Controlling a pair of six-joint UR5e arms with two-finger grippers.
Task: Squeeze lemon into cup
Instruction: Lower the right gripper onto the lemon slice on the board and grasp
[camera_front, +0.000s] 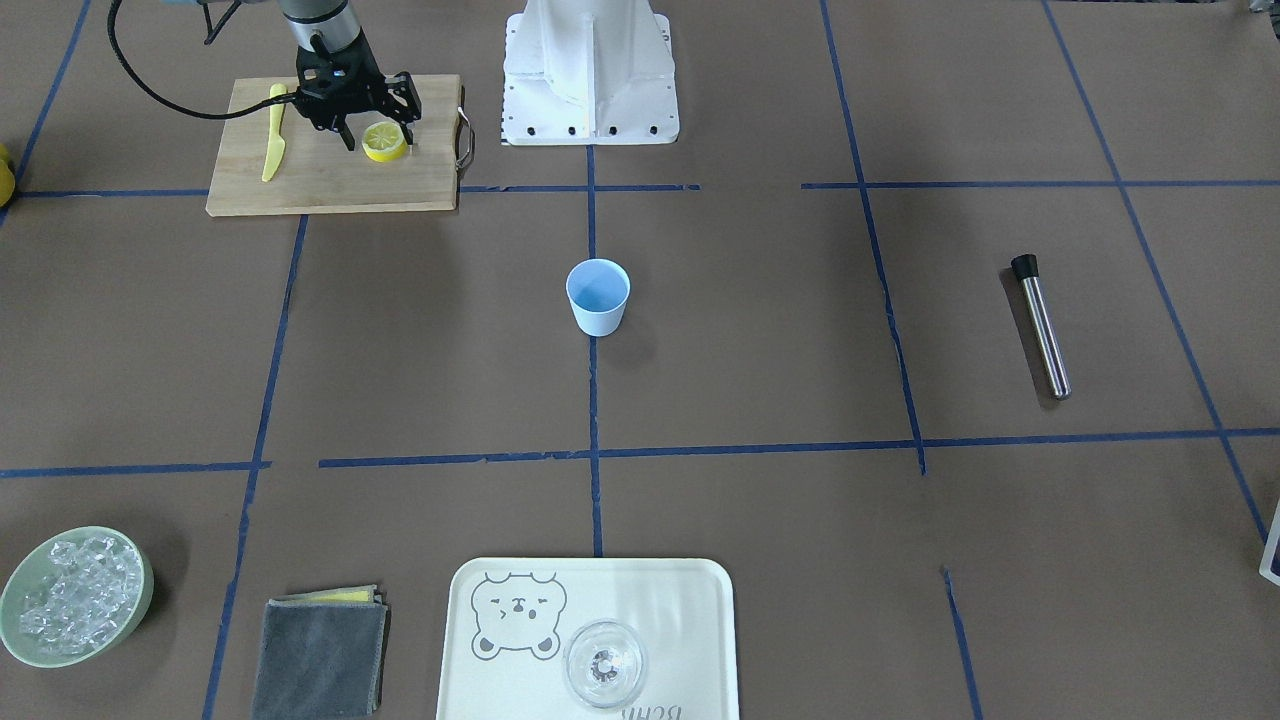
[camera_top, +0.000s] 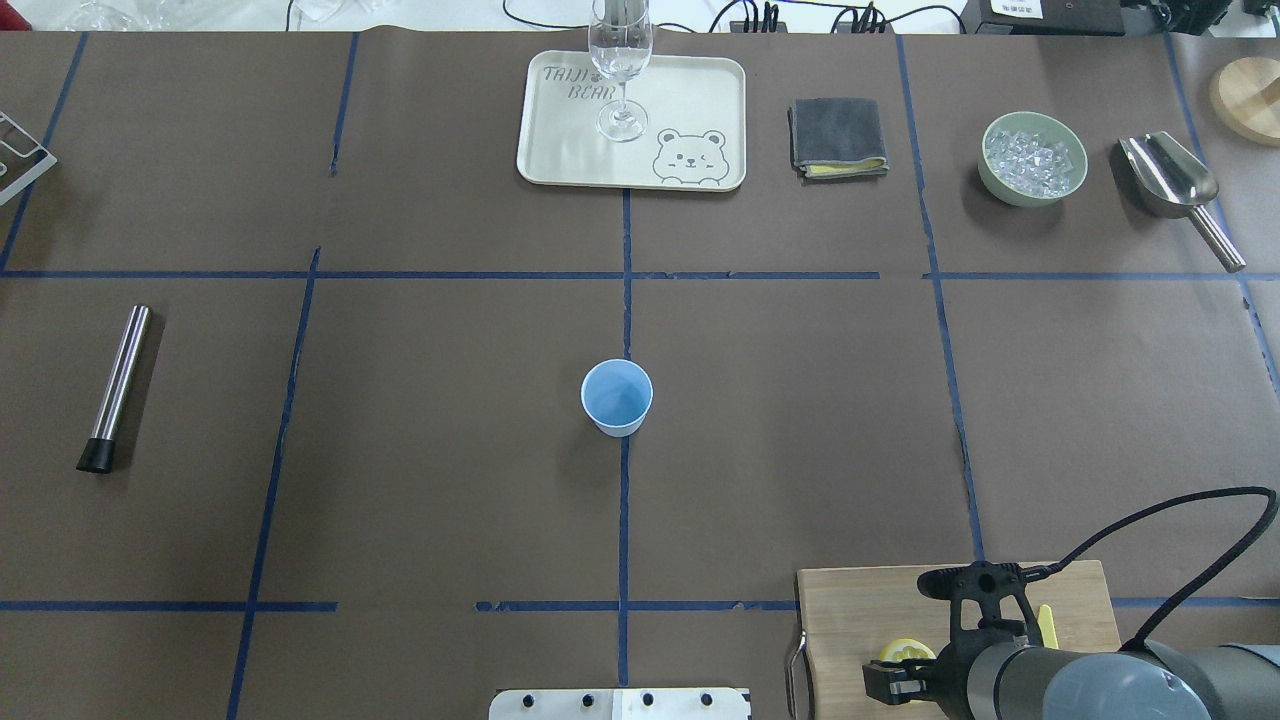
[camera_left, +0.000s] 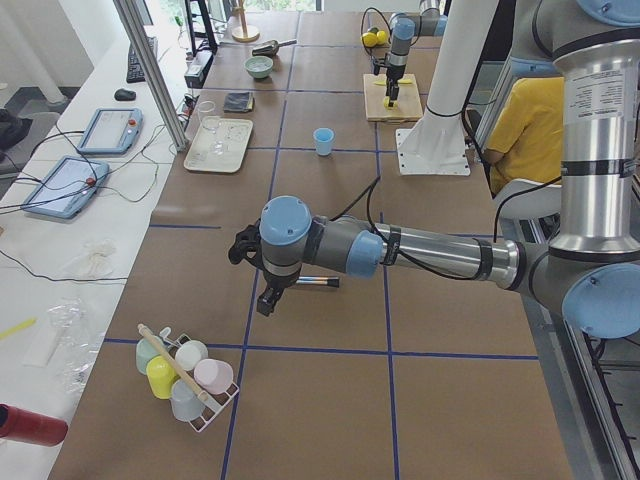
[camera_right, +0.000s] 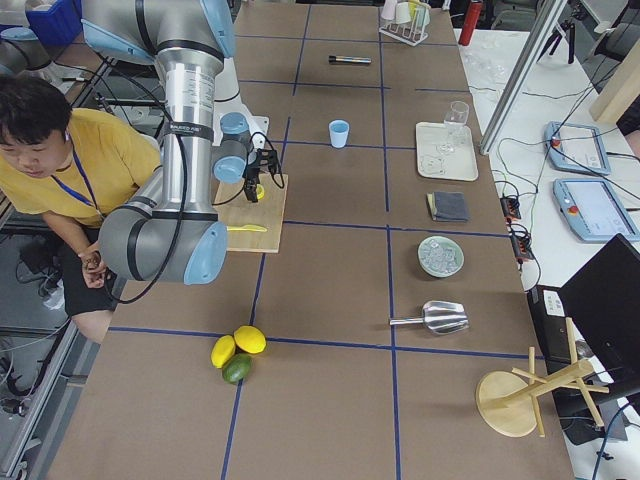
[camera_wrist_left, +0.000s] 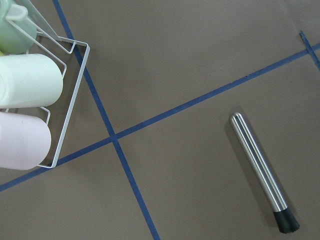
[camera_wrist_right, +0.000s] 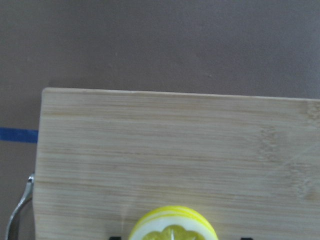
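The lemon slice (camera_front: 384, 140) will leave another slice on the board when I lift it, because the yellow rim (camera_wrist_right: 172, 212) has a double edge.
The lemon slice (camera_front: 384, 141) lies face up on a wooden cutting board (camera_front: 330, 185) near the robot's base; it also shows at the bottom of the right wrist view (camera_wrist_right: 172, 228). My right gripper (camera_front: 380, 136) is open and low over the board, with one finger on each side of the slice. The light-blue cup (camera_front: 598, 296) stands upright and empty at the table's centre (camera_top: 617, 396), far from both grippers. My left gripper (camera_left: 268, 298) hovers over the table's left end above the steel muddler; it is wide open.
A yellow plastic knife (camera_front: 274, 145) lies on the board. A steel muddler (camera_front: 1040, 325) lies at the left end near a wire rack of cups (camera_wrist_left: 55, 95). At the far edge are a tray (camera_front: 690, 600) with a glass (camera_front: 604, 663), a grey cloth (camera_front: 320, 655) and a bowl of ice (camera_front: 75, 595).
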